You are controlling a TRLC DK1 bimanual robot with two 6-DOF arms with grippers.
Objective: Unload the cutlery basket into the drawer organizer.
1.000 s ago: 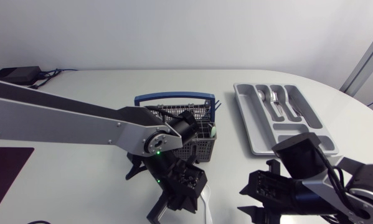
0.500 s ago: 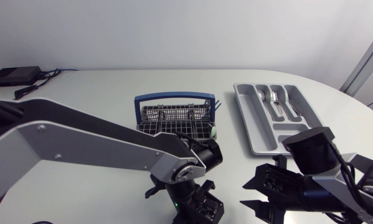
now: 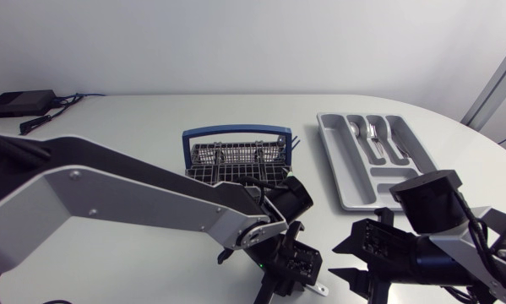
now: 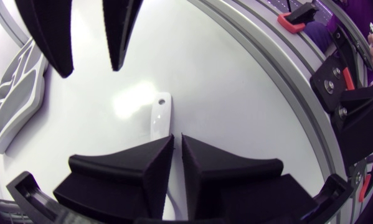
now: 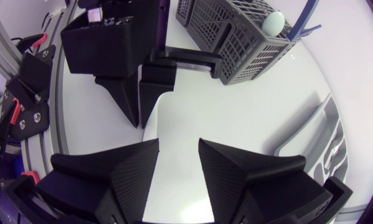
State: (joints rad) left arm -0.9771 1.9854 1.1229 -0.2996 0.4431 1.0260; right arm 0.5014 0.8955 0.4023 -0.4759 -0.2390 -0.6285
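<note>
I should expect a hidden spoon bowl to come into view next when my left gripper [image 3: 293, 262] moves away, because only the white handle's holed tip [image 3: 320, 289] shows past that gripper.
My left gripper [image 3: 291, 263] hangs low over the table in front of the basket, shut on a white cutlery handle [image 3: 317, 289] whose end pokes out toward my right arm. In the left wrist view the handle [image 4: 160, 118] runs out ahead from between the nearly closed fingers [image 4: 154, 163]. My right gripper [image 3: 356, 263] faces it from the right, open and empty; in its own view its fingers [image 5: 134, 174] stand apart, with the left gripper [image 5: 140, 99] just ahead. The wire cutlery basket [image 3: 236, 162] has a blue handle. The grey drawer organizer [image 3: 347, 181] holds several metal pieces.
A pale rounded item [image 5: 273, 23] sticks up from the basket's corner. The organizer [image 5: 320, 140] lies behind my right gripper. The table's front edge with its metal rail [image 4: 279, 81] is on the near side of both grippers. A black box with cables [image 3: 20, 103] sits at the far left.
My left arm has swung to the right along the table's front, carrying the white handle toward my right gripper. The right gripper has shifted only slightly.
</note>
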